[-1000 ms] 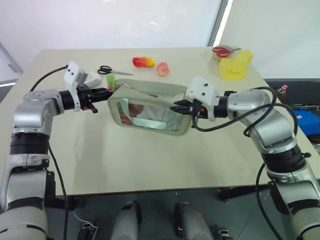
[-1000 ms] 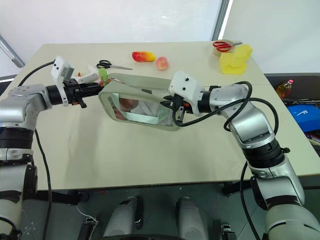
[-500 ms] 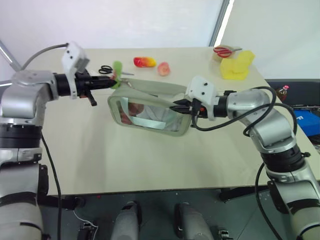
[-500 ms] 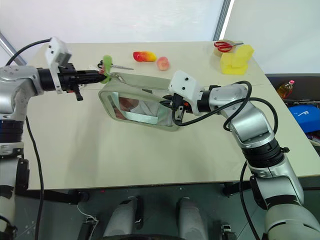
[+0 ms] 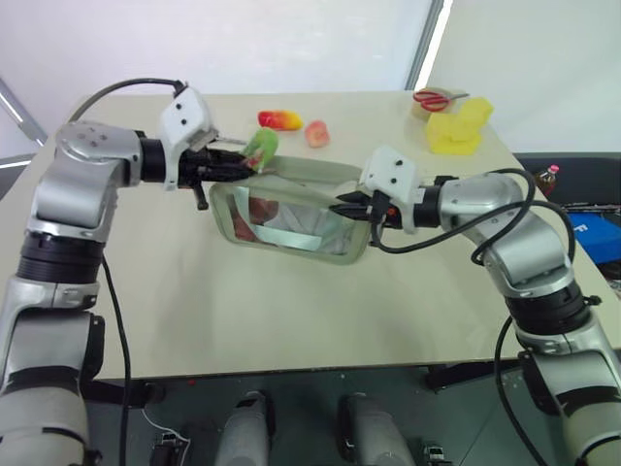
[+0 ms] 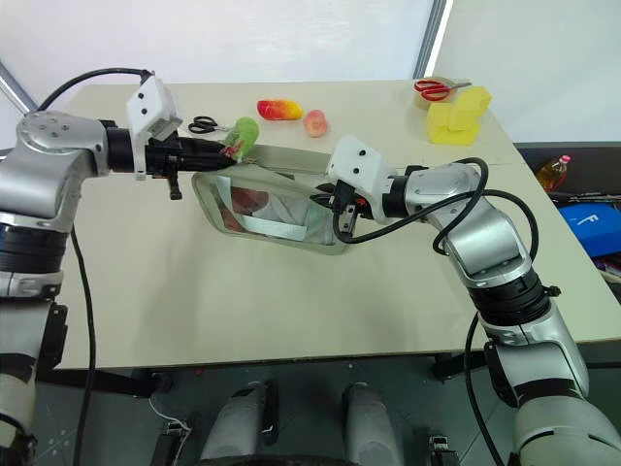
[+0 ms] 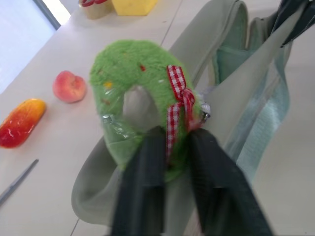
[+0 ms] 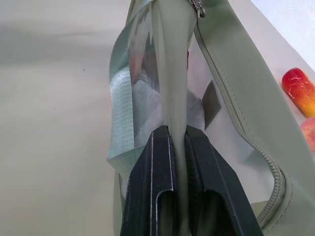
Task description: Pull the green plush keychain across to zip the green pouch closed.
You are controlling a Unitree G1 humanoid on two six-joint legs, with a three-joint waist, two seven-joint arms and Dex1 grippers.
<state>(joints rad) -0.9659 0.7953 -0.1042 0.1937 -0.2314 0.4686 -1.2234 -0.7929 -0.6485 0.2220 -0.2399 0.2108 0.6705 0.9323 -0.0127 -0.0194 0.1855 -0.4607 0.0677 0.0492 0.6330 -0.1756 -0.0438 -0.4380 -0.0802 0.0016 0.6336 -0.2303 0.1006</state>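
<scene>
I should have my left gripper, holding the keychain at the open zipper's start (image 5: pixel 261 149), grip the pouch's corner (image 5: pixel 220 197) and leave the keychain for my right gripper to pull.
The green pouch (image 5: pixel 291 212), pale sage with a clear window, is held up off the table between both arms. My right gripper (image 5: pixel 342 208) is shut on the pouch's right end, and its fingers (image 8: pixel 152 162) pinch the fabric edge beside the zipper. The green plush keychain (image 7: pixel 142 93), a fuzzy lime ring with a red checked ribbon, sits at the pouch's top left corner (image 5: pixel 260 148). My left gripper (image 7: pixel 172 135) is shut on the keychain's lower part, one black finger on each side.
Behind the pouch lie a red-and-yellow toy (image 5: pixel 278 119) and a pink toy peach (image 5: pixel 316 133). Black scissors (image 6: pixel 204 124) rest behind my left hand. A yellow block (image 5: pixel 456 129) and red scissors (image 5: pixel 432 97) sit at the far right corner. The table (image 5: pixel 291 311) stretches bare in front.
My left gripper has moved right and a little up with the keychain, from beyond the pouch's left end to over its top left corner, and the wrist has rolled. The right arm stayed put.
</scene>
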